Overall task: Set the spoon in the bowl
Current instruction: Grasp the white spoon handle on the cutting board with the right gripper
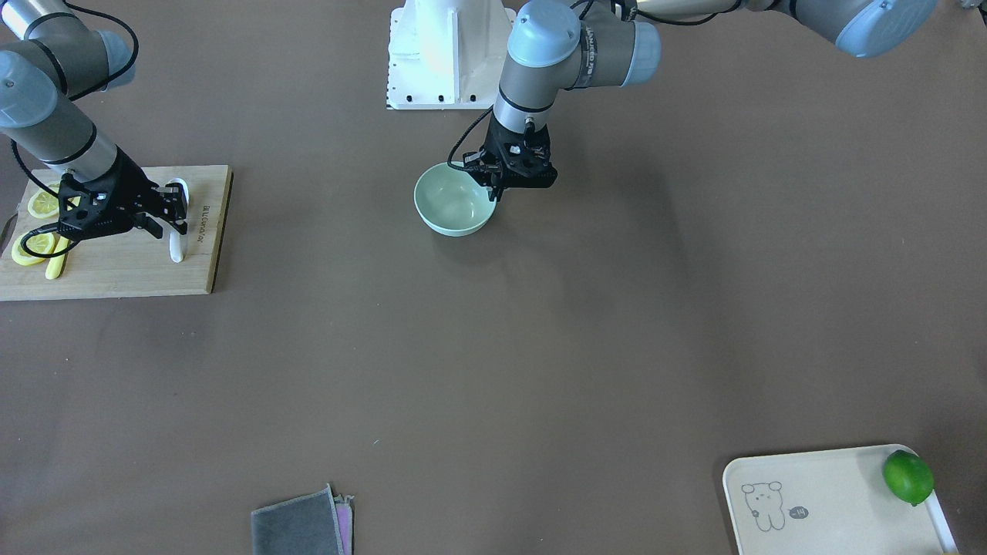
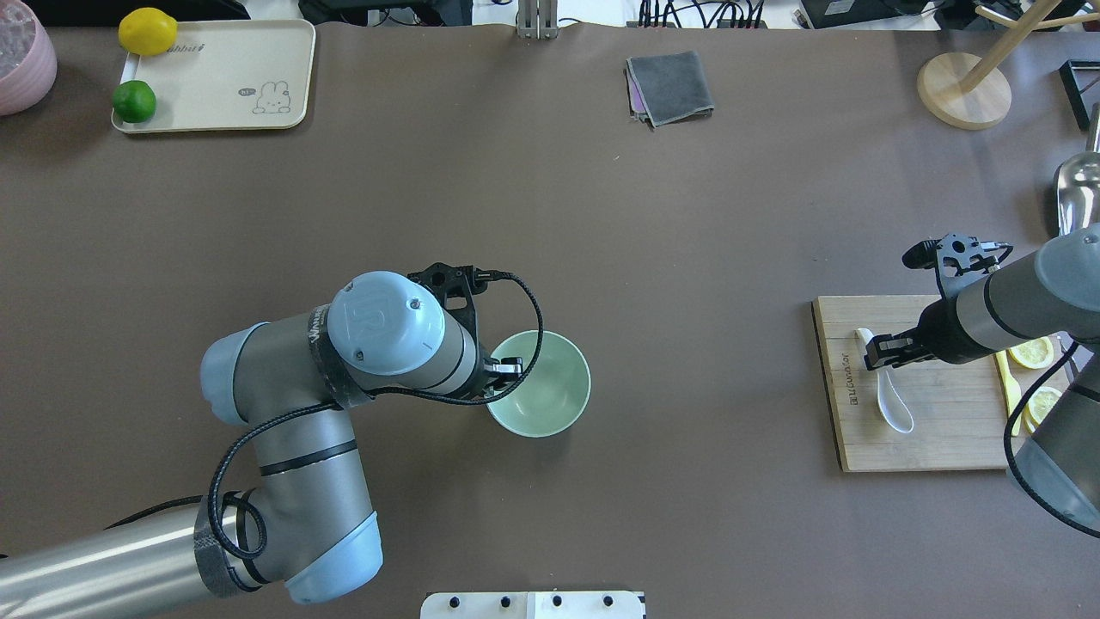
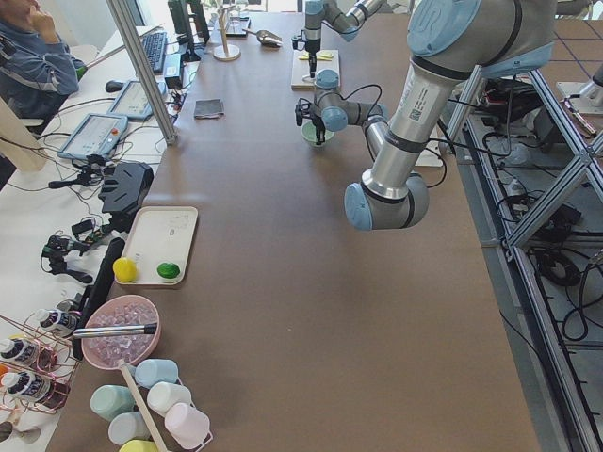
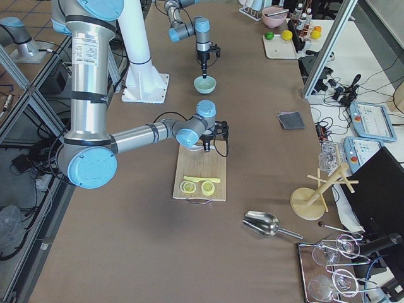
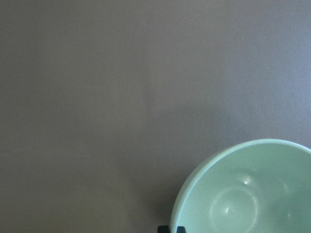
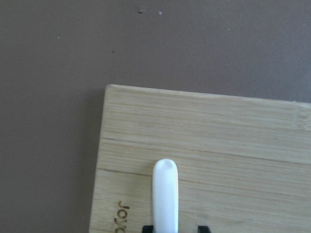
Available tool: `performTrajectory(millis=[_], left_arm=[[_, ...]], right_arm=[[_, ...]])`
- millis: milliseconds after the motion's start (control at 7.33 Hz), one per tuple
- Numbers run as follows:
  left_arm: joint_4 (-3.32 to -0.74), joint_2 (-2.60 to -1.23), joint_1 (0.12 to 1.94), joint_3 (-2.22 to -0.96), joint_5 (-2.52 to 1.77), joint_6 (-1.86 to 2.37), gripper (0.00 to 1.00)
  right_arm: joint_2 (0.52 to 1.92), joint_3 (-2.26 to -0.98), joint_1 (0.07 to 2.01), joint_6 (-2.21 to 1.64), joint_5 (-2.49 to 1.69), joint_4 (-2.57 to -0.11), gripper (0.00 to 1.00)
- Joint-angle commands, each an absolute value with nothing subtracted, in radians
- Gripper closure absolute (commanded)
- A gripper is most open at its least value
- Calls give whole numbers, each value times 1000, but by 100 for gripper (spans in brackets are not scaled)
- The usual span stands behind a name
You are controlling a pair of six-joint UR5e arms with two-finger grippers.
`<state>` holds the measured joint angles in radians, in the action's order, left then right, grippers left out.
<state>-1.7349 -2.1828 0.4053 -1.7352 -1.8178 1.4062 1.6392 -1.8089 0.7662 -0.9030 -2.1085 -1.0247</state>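
Observation:
The white spoon [image 1: 177, 242] is roughly as long as the bowl [image 1: 453, 200] is wide, so the spoon will lean over the bowl's rim when the robot puts it inside.
The pale mint-green bowl [image 1: 451, 202] stands upright near the table's middle; it also shows in the overhead view [image 2: 546, 387] and the left wrist view [image 5: 243, 194]. My left gripper [image 1: 497, 191] is shut on the bowl's rim, its tips [image 5: 171, 228] pinching the edge. The white spoon [image 1: 177, 247] lies on the wooden cutting board [image 1: 116, 270]. My right gripper [image 1: 174, 216] is low over the spoon's handle [image 6: 165, 194], open, with a finger on each side [image 6: 175, 227]. The spoon's scoop [image 2: 894, 408] points toward the robot.
Lemon slices [image 1: 42, 204] and a yellow plastic knife [image 1: 55, 266] lie on the board behind the right gripper. A grey cloth [image 1: 301, 524] and a cream tray [image 1: 817, 478] with a lime [image 1: 907, 476] sit at the far edge. The robot base [image 1: 447, 62] is behind the bowl.

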Motion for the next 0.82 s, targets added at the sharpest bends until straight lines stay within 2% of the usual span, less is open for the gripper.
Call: performTrajectory(millis=[0,136,273,409,682], left_arm=[[-1736,-2178,406,-1738,-1818,1407,78],[-1736,-2178,408,-1740,-1818,1407,46],[-1736,-2175,410,-1743,-1816,1407,25],[-1736,-2177,410,-1746,-1793,1407,3],[-1735,-2163,426,-1794,-1793,1396,3]], right_arm=[[1637,-1809,764,-904,-2114,-1025,69],[1635,-1809,764,-904,-2117,-1025,89],[1634,-1809,764,-904,-2118,-1025,100],[1629,-1810,764,-904,-2120,-1025,100],[1577,-1857,768,-905,-2128,-1079,100]])
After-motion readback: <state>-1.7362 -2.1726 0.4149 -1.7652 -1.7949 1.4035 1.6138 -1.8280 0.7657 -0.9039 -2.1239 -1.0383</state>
